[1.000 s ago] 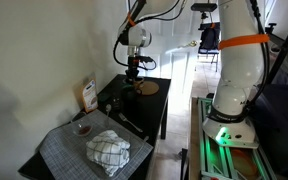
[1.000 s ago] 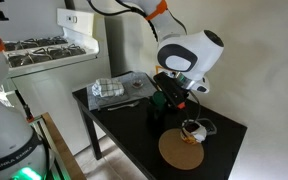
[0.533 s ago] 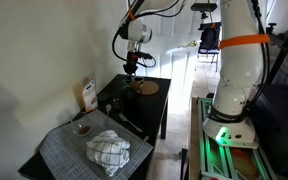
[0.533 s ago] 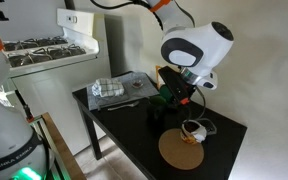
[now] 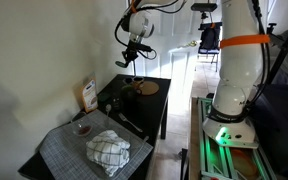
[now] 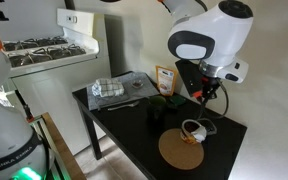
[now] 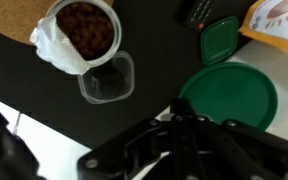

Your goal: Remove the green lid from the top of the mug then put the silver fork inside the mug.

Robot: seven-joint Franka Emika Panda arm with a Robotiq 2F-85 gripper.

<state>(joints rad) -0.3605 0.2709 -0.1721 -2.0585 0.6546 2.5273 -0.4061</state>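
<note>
My gripper is holding the green lid (image 7: 231,97), which is still up above the table. Next, I move it outward and lower it onto the clear space (image 7: 172,56) next to the square green lid.
The green lid (image 7: 229,95) is a round dark green disc held above the black table, at the fingertips of my gripper (image 7: 174,125) in the wrist view. In an exterior view the lid (image 6: 167,100) hangs from my gripper, higher than the mug (image 6: 156,113), a short dark cup. The lid does not rest on the table. My gripper (image 6: 206,95) hangs high above the table (image 6: 134,125) with its fingers closed on the green lid. It is also raised in the exterior view from the table's long end (image 5: 132,58). The silver fork lies on the table beside the grey mat.
A white-wrapped cup of brown bits (image 7: 84,28), a clear plastic cup (image 7: 106,80) and a small green square tub (image 7: 219,40) stand near the lid. A tan disc (image 6: 181,150), a checked cloth (image 5: 109,150) on a grey mat and a brown packet (image 5: 87,95) are also on the table.
My gripper has risen with the green lid to well above the table. The things on the table have not moved.
</note>
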